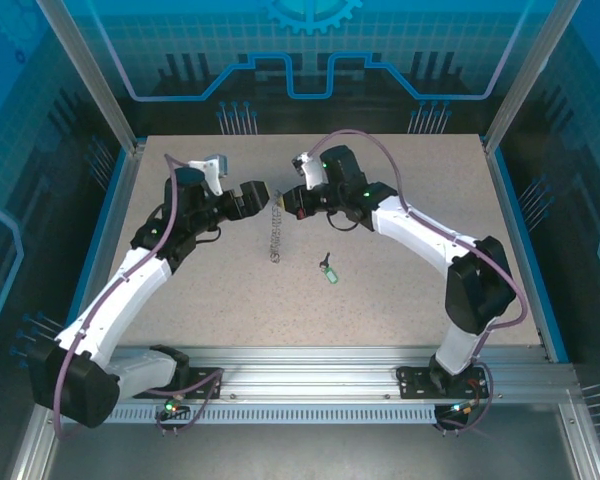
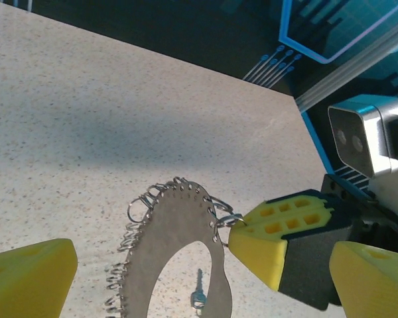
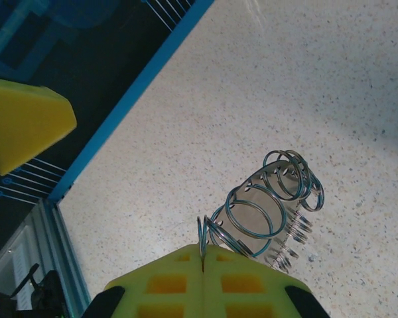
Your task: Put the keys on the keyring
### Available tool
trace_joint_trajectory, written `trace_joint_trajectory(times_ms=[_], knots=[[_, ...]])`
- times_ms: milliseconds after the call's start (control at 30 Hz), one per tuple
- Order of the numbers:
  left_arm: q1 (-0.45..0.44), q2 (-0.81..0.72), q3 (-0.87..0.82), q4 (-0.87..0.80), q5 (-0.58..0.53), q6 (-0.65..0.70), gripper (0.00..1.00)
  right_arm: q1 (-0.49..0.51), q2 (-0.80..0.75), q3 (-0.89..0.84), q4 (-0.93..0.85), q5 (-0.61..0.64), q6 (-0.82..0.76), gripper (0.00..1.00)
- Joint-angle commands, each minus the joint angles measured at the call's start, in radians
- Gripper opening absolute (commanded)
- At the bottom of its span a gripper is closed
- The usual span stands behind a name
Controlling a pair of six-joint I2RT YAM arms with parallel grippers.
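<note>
My right gripper should move back and hold out the pinched ring (image 2: 227,221) for my left gripper to take, because the keyring's grey loop (image 2: 178,222) hangs across my left gripper's way.
The keyring (image 1: 276,228) is a thin grey metal loop fringed with many small silvery rings. It hangs upright over the middle of the table. My right gripper (image 3: 202,257) is shut on one of the top rings of the keyring (image 3: 273,197). In the left wrist view the right gripper (image 2: 237,233) pinches that ring beside the loop (image 2: 171,232). My left gripper (image 1: 264,193) stands wide open just left of the keyring, its yellow fingers (image 2: 28,275) either side of it and apart from it. The key (image 1: 328,269), tiny with a green tag, lies flat on the table, and shows through the loop as the key (image 2: 199,297).
The speckled table (image 1: 410,180) has blue-edged rims left and right, with a dark back wall behind. The left arm's yellow finger (image 3: 23,122) shows at the upper left of the right wrist view. Open tabletop lies around the key and toward the back.
</note>
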Motion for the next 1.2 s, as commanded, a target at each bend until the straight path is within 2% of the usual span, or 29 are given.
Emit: trace_joint_trajectory(times_ms=[0,333,667,933,1167], knots=[[0.005,-0.012,0.031,-0.019,0.073,0.009,0.99,-0.025,-0.059,-0.006,0.072,-0.079,-0.010,0.00],[0.005,-0.001,0.032,0.013,0.162,0.004,0.99,-0.062,-0.104,-0.081,0.146,-0.164,-0.018,0.00],[0.005,-0.004,-0.037,0.136,0.281,0.003,0.98,-0.099,-0.158,-0.173,0.204,-0.280,-0.054,0.00],[0.005,0.035,-0.075,0.214,0.381,-0.009,0.81,-0.124,-0.181,-0.211,0.198,-0.380,-0.124,0.00],[0.005,0.056,-0.111,0.299,0.453,-0.029,0.56,-0.139,-0.184,-0.235,0.228,-0.459,-0.113,0.00]])
